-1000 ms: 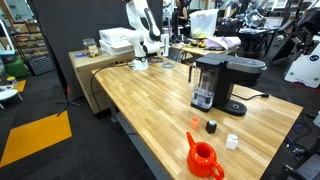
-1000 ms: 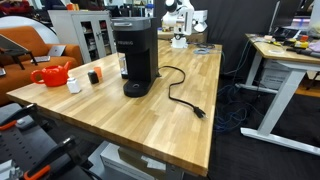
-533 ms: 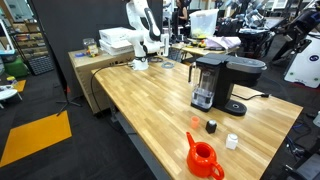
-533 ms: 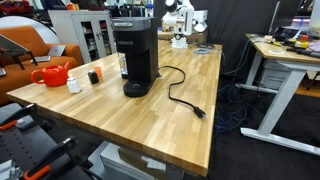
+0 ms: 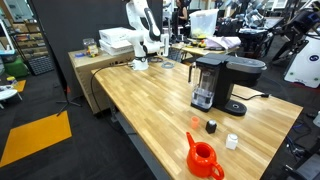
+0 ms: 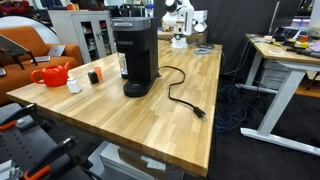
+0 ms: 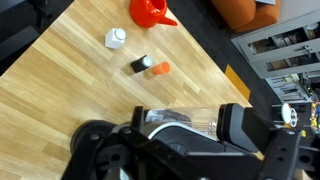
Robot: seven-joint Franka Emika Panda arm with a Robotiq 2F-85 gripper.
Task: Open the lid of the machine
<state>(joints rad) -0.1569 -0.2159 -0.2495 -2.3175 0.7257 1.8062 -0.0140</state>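
Observation:
Next, my gripper comes down and tilts toward the lid's front edge, because it is high above the machine and faces the shut lid's flat top.
The machine is a black coffee maker with a translucent grey tank, standing mid-table in both exterior views. Its lid, a flat dark top panel, lies shut. Another robot's white arm stands at the far end of the table, well away from the machine, while my gripper hangs close above the machine. In the wrist view the machine's tank and dark top show low in the frame, between the spread dark fingers of my gripper. The gripper holds nothing.
An orange-red teapot, a small white bottle, a small black bottle and a small orange cup sit near the table's end beyond the machine. The machine's black power cord trails across the wood. A white boxy device stands beside the arm.

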